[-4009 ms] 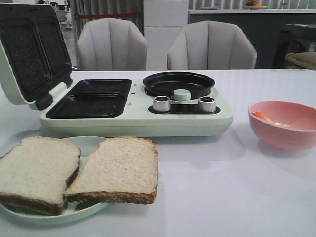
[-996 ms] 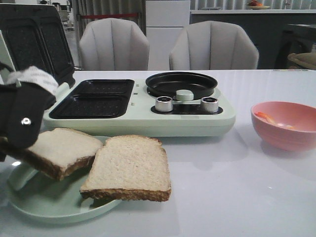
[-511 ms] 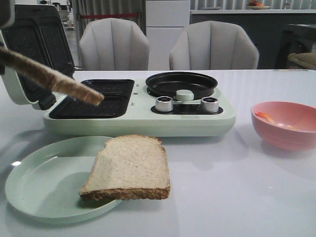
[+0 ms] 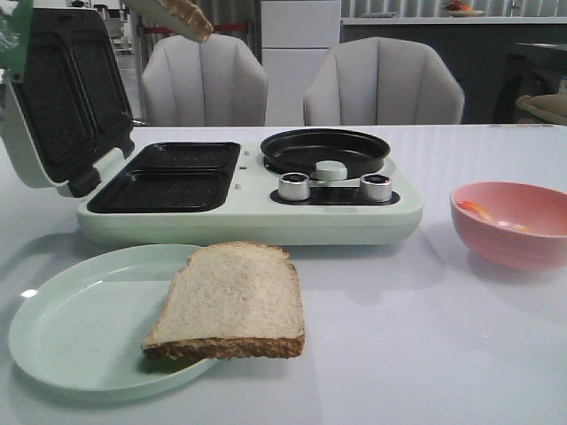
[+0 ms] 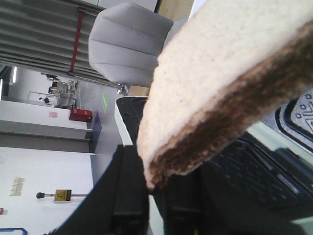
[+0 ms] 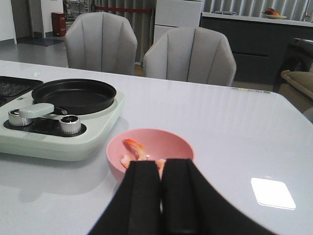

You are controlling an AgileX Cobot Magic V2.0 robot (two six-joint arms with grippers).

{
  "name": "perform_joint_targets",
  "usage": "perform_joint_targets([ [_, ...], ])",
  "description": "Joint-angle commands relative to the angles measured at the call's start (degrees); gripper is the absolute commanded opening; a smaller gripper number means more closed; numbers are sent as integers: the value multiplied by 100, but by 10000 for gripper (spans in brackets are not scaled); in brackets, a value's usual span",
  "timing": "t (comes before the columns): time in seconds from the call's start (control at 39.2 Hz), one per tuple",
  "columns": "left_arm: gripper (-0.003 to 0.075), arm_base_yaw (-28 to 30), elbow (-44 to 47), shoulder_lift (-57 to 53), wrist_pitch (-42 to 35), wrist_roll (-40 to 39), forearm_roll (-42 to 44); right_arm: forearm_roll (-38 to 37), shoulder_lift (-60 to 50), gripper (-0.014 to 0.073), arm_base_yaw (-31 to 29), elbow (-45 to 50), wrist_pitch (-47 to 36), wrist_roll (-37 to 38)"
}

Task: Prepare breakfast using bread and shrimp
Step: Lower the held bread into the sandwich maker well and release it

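My left gripper is holding the bread slice (image 4: 183,12) over the empty wells with the lid open, so it should keep lowering the slice and let go of it on the far well (image 4: 190,156).
One slice of bread (image 4: 229,301) lies half on the pale green plate (image 4: 71,328), overhanging its right rim. The other slice (image 4: 183,14) hangs high at the top edge of the front view, above the open sandwich maker (image 4: 248,208). In the left wrist view my left gripper (image 5: 156,183) is shut on that slice (image 5: 230,83) at a crust corner. My right gripper (image 6: 161,166) is shut and empty, just short of the pink bowl (image 6: 149,152) that holds the shrimp (image 6: 134,148). The bowl (image 4: 512,226) and shrimp (image 4: 474,211) also show at the right of the front view.
The sandwich maker's lid (image 4: 62,97) stands open at the left, over two empty black wells (image 4: 164,177). A round black pan (image 4: 325,150) and two chrome knobs (image 4: 294,186) sit on its right half. Two grey chairs (image 4: 381,84) stand behind the table.
My left gripper has lifted one slice off the plate and carried it up and right to the top of the front view. The other slice and the bowl have not moved.
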Motion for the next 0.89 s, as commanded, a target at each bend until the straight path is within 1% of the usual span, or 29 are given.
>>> perform_joint_targets([
  [0.0, 114, 372, -494, 239, -283, -268, 271, -77, -114, 164, -18, -111, -449, -7],
  [0.2, 114, 935, -1084, 1112, -687, -492, 271, -77, -114, 164, -18, -111, -449, -7],
  [0.38, 114, 1181, -1422, 1839, -1025, -554, 271, -77, -114, 164, -18, -111, -449, -7],
  [0.61, 114, 1254, -1936, 2623, -1131, -1073, 271, -77, -114, 164, -18, -111, -449, -7],
  [0.87, 115, 1254, -2252, 3155, -1163, -1311, 271, -77, -114, 164, -18, -111, -449, -7],
])
